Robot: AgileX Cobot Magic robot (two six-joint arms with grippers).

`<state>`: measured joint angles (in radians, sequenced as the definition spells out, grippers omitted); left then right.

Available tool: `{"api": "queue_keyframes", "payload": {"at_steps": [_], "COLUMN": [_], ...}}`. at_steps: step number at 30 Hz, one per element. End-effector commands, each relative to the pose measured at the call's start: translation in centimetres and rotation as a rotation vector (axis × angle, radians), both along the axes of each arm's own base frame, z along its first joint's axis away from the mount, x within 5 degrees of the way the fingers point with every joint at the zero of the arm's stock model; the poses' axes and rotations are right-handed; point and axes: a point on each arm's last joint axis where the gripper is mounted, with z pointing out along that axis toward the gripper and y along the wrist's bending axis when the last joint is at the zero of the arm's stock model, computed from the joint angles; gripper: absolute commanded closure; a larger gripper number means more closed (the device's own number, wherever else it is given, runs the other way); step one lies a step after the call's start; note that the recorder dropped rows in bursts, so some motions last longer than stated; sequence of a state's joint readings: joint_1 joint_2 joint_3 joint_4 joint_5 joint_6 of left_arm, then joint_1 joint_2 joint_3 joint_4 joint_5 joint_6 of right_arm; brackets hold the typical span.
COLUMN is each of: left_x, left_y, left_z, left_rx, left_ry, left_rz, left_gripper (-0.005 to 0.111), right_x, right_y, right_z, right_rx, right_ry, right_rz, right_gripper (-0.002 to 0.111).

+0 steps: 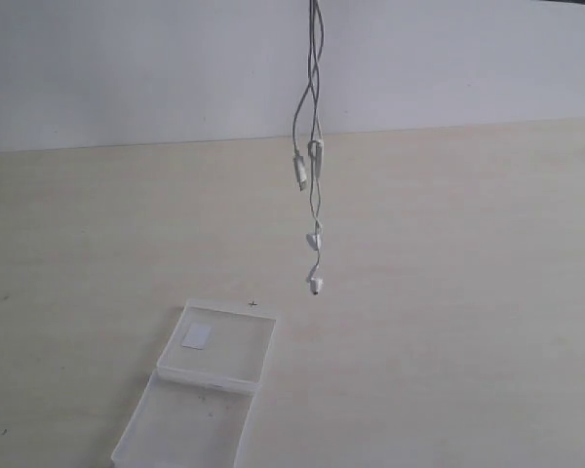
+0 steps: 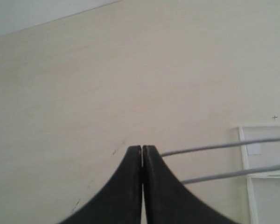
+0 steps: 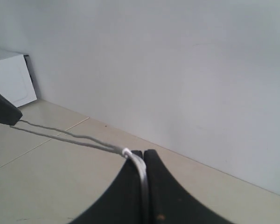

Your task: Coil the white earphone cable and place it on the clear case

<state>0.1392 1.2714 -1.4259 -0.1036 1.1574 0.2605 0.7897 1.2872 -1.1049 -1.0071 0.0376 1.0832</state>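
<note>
My right gripper is closed on the doubled cable (image 3: 136,160), so my left gripper should keep moving its loop toward the hanging bunch (image 1: 315,148) and let go once the strands go loose.
The white earphone cable (image 1: 315,117) hangs in a doubled bunch from above the top edge of the exterior view. Its plug (image 1: 300,174), inline remote (image 1: 318,154) and two earbuds (image 1: 315,237) dangle above the pale table. Neither gripper shows in that view. My right gripper (image 3: 143,153) is shut on the cable, which runs between its jaws. Two strands (image 3: 65,136) stretch from it to a dark finger (image 3: 2,112) of the other arm. My left gripper (image 2: 142,148) is shut, with two strands (image 2: 224,145) leaving beside it. The clear case (image 1: 200,385) lies open and flat at the front left, white sticker (image 1: 197,337) in its far half.
A plain white wall (image 1: 127,68) closes the far side of the wooden table (image 1: 468,292). A small cross mark (image 1: 253,303) sits just behind the case. A white box (image 3: 9,79) stands on the table in the right wrist view.
</note>
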Motion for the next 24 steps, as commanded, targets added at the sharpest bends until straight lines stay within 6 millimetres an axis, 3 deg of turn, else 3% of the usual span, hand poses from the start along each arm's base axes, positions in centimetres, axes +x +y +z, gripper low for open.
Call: {"api": "queue_keyframes", "payload": {"at_steps": [1,9,16,24], "left_x": [-0.2,-0.3,-0.1,0.0], "left_y": [0.2,0.0,-1.1,-2.6], "left_z": [-0.9,-3.2,-5.1,-5.9], "left_rx": [0.008,-0.013,-0.133,-0.276], "left_ry": [0.025,0.099,0.12,0.104], "left_rz": [0.015,0.013,-0.041,-0.136], "left_gripper": [0.107,0.107,0.107,0.107], "right_x": [-0.3,-0.4,-0.9,-1.0], "right_y": [0.0,0.1,-0.2,0.4], "right_z": [0.6,0.9,3.2,3.8], "right_rx": [0.026,0.064,0.121,0.178], "right_ry": [-0.007,0.003,-0.051,-0.058], "right_rz": [0.012,0.034,0.05,0.105], "right_gripper": [0.108,0.108,0.108,0.108]}}
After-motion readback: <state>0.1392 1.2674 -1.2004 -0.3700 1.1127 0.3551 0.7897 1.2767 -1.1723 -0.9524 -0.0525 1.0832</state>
